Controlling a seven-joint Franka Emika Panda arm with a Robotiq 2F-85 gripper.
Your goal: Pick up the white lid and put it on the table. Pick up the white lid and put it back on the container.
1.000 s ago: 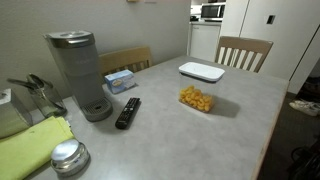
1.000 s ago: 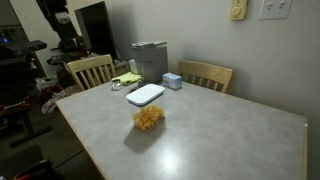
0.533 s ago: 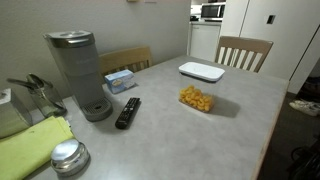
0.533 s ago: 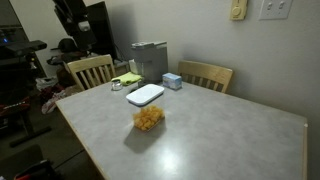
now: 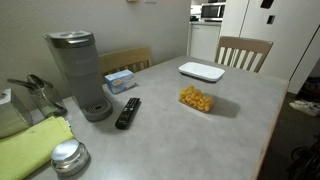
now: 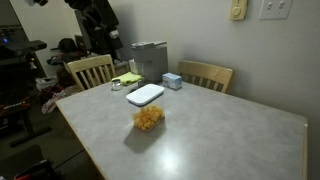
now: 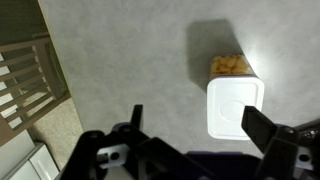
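I can see that the white lid's top (image 5: 202,71) lies flat and flush, so its round middle (image 7: 235,108) will pop up as a handle when I press down.
The white lid (image 5: 201,71) lies flat on top of the container (image 5: 197,99), which stands closed with orange-yellow snack pieces inside. Both show in both exterior views: lid (image 6: 145,95), container (image 6: 149,118), table (image 6: 220,135). In the wrist view the lid (image 7: 234,107) sits on top of the container (image 7: 231,67). My gripper (image 7: 192,112) is open and empty, high above the table, with one finger over the lid's edge. The dark arm (image 6: 97,18) shows at the top left of an exterior view.
A grey coffee maker (image 5: 78,70), a blue-white box (image 5: 120,80), a black remote (image 5: 128,112), a round silver tin (image 5: 68,156) and a green cloth (image 5: 35,150) sit at one end. Wooden chairs (image 5: 244,52) (image 6: 90,70) (image 6: 205,75) stand round the table.
The arm has swung rightward along the top of an exterior view and just come into view at the top edge in the other. Lid and container have not moved.
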